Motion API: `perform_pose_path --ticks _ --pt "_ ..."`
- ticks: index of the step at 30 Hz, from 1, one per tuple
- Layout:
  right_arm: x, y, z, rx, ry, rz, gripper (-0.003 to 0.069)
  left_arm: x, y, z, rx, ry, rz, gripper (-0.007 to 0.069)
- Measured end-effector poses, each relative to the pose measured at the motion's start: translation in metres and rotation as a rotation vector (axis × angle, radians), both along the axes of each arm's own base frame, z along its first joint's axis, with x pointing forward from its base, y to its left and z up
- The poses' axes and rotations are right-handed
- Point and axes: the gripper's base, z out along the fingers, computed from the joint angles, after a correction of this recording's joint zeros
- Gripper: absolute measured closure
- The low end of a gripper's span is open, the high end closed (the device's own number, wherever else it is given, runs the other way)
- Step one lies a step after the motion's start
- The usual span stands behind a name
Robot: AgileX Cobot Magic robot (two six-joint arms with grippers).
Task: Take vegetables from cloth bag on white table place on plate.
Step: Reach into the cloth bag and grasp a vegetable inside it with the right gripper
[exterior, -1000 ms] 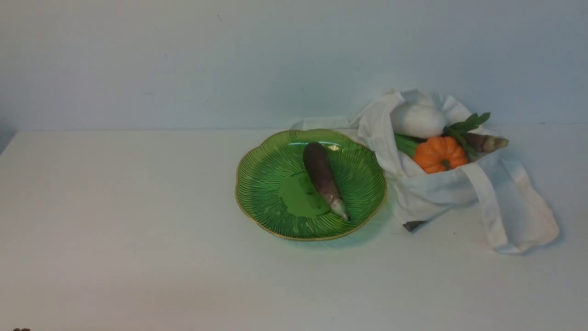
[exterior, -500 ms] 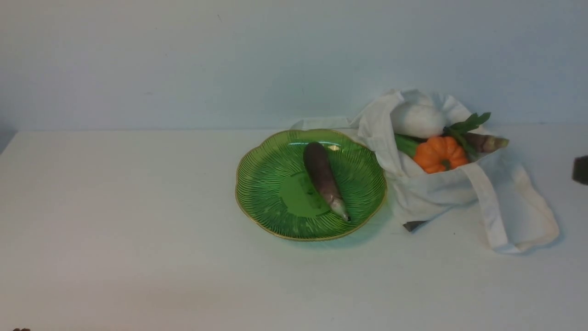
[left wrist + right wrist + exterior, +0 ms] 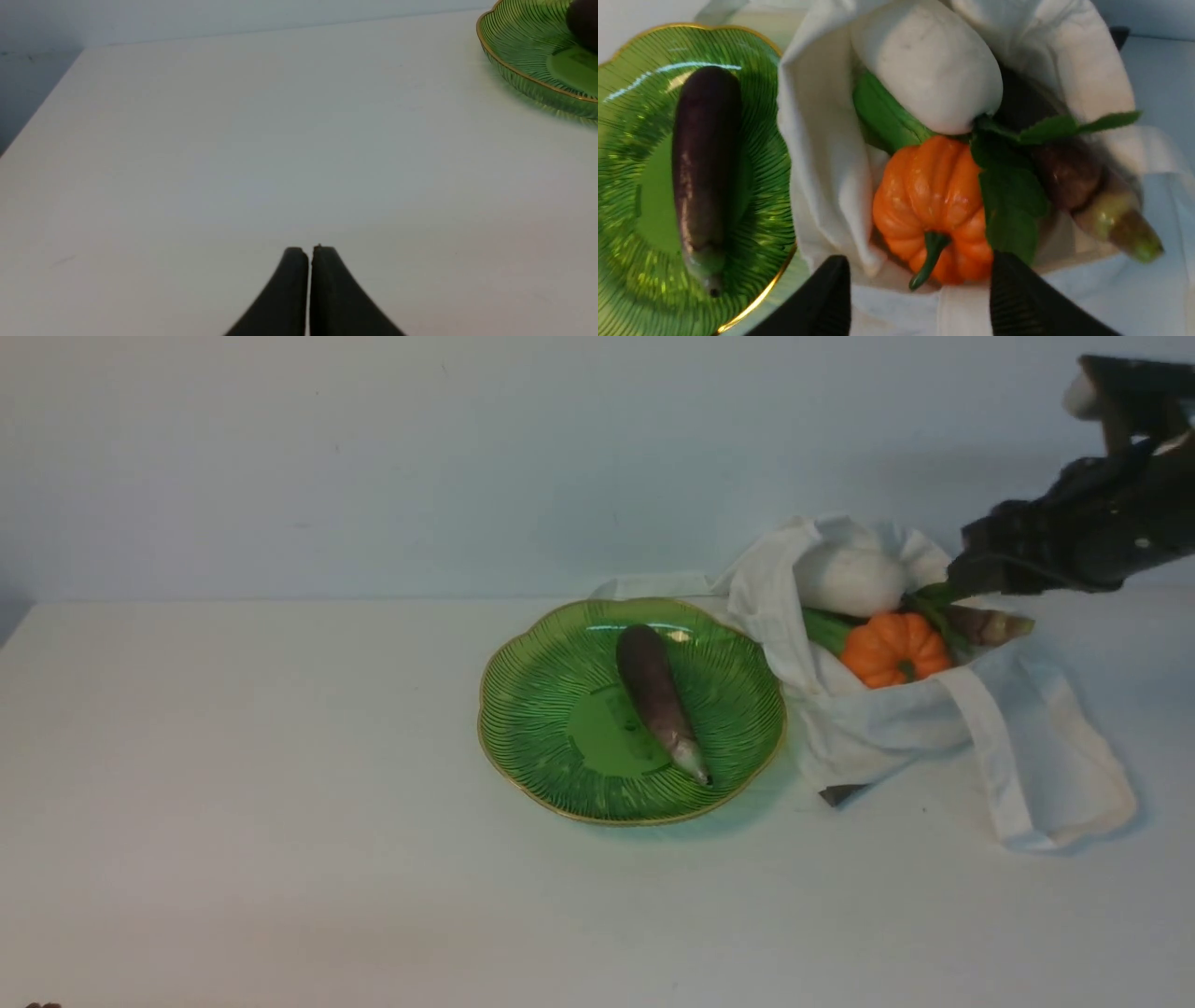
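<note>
The green leaves (image 3: 938, 605) are draped beside the pumpkin, and their stems meet at the white radish's tip (image 3: 979, 121). They should come along when I lift the white radish.
The cloth bag (image 3: 887, 728) lies open on the white table (image 3: 280, 784), right of the green plate (image 3: 532, 709). One purple eggplant (image 3: 653, 695) rests on the plate. In the bag's mouth sit a white radish (image 3: 848, 581), an orange pumpkin (image 3: 894, 649), a green stalk (image 3: 823, 627) and another eggplant (image 3: 990, 625). My right gripper (image 3: 971, 574) hovers at the bag's far right side. In the right wrist view it (image 3: 920, 266) is open and empty, with its fingers either side of the pumpkin (image 3: 931, 200). My left gripper (image 3: 309, 252) is shut over bare table.
The bag's strap handles (image 3: 1008, 775) trail over the table toward the front right. A pale wall (image 3: 373, 457) stands right behind the table's back edge. The plate's rim (image 3: 514, 70) shows far from the left gripper.
My right arm has come in from the right edge and now reaches over the bag's mouth. The vegetables, bag and plate have not moved.
</note>
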Motion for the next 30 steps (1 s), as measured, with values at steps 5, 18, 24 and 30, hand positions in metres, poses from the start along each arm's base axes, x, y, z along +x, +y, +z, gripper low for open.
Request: perform_pose_path --ticks 5,18,24,30 --pt "0.045 0.014 -0.024 -0.096 -0.021 0.093 0.0083 0.0 0.0 0.0 0.0 0.0 0.0 0.0629" --pt "0.092 0.041 -0.062 -0.316 -0.114 0.219 0.0018 0.0 0.0 0.0 0.0 0.0 0.0 0.0629" --pt "0.096 0.04 -0.078 -0.335 -0.098 0.225 0.0062 0.0 0.0 0.0 0.0 0.0 0.0 0.0629" --pt "0.095 0.041 -0.075 -0.33 -0.066 0.235 0.0169 0.0 0.0 0.0 0.0 0.0 0.0 0.0629"
